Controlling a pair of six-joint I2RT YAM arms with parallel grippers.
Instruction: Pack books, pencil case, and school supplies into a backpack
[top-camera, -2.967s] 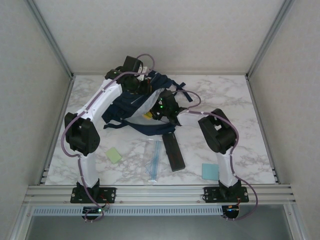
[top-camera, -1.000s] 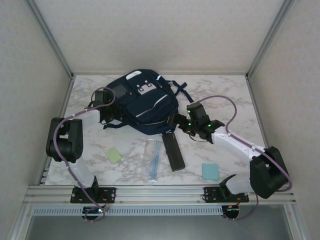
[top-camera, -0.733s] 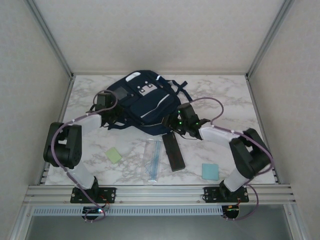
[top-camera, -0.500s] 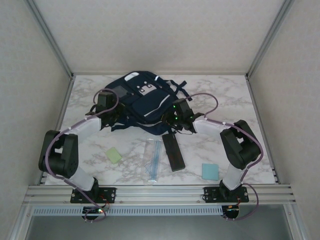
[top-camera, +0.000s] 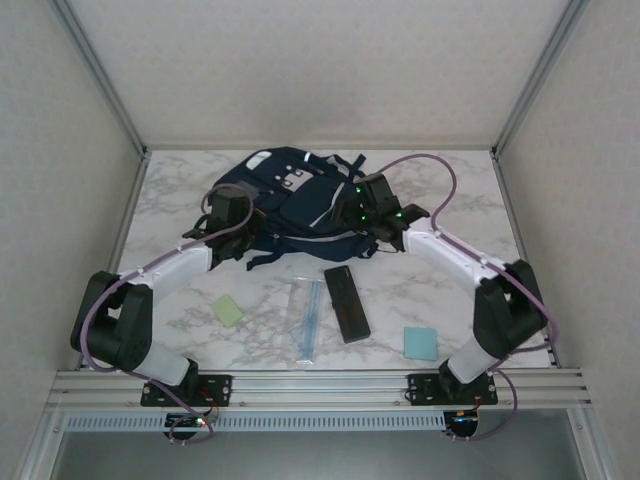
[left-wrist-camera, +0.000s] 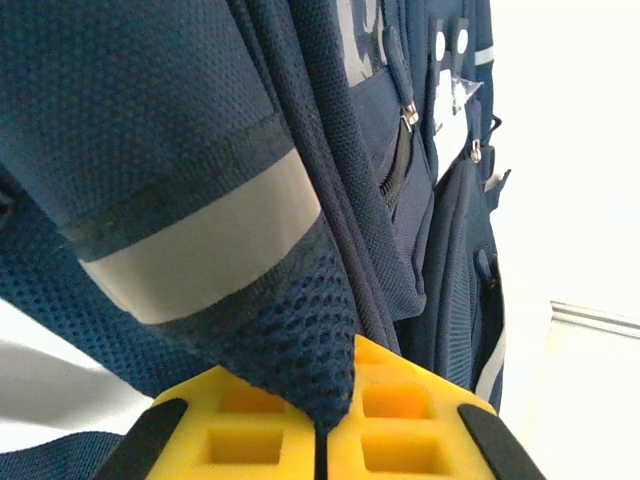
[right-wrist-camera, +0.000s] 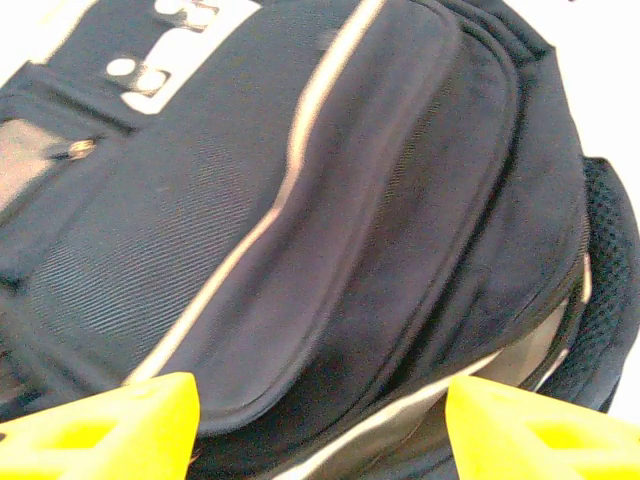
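My gripper will make the navy backpack (top-camera: 300, 200) slide and turn along when it pulls the backpack's zipper, because the backpack lies loose and slumped over the smooth marble (top-camera: 180, 190).
The navy backpack (top-camera: 290, 190) with white stripes lies at the back middle of the table. My left gripper (top-camera: 248, 238) is at its left lower edge, and in the left wrist view its yellow fingers (left-wrist-camera: 250, 430) are shut on a corner of the backpack's (left-wrist-camera: 200, 130) mesh fabric. My right gripper (top-camera: 346, 212) is at the pack's right side, and its fingertips (right-wrist-camera: 110, 425) stand wide apart, open, over the backpack's (right-wrist-camera: 300, 220) front pocket. The black pencil case (top-camera: 347, 302), clear ruler (top-camera: 309, 318), pale green pad (top-camera: 228, 310) and light blue pad (top-camera: 421, 343) lie on the table. The books are out of view.
Dark straps (top-camera: 270, 258) trail from the pack toward the front. The marble table (top-camera: 450, 200) is walled by white panels on three sides, with a metal rail (top-camera: 320, 385) along the near edge.
The backpack's lower edge has shifted toward the right. My right gripper has left the pencil case's far end for the pack's right side, and its jaws changed width. My left gripper moved rightward, still gripping.
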